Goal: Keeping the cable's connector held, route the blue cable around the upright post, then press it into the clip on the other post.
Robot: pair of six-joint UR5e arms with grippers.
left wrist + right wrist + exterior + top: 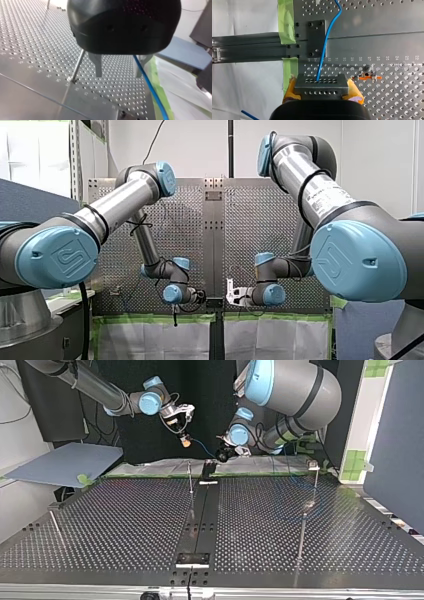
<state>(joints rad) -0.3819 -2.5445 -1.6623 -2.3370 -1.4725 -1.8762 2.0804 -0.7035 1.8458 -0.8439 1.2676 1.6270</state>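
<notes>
The blue cable (324,47) winds in a loose bend (338,14) past the grey connector block, so it will pull out almost straight when I carry it.
My right gripper (322,90) has its yellow pads shut on the grey connector block (321,82). The blue cable (323,47) leaves the block and runs out over the perforated table. In the top view my right gripper (184,436) hangs above the table's far edge, and the cable (202,445) sags from it toward my left gripper (226,453). My left gripper (117,75) is open. The cable (150,87) passes close along the inside of one metal finger (138,68), ungripped. A thin upright post (78,65) stands beside the other finger. An orange clip (367,77) sits beside the connector.
Several thin posts stand on the table (125,525): one near the far middle (190,477), one at the far right (315,472), one nearer on the right (302,535), one at the left (55,525). Green tape (286,22) edges the table, and a dark rail (200,515) runs down its middle.
</notes>
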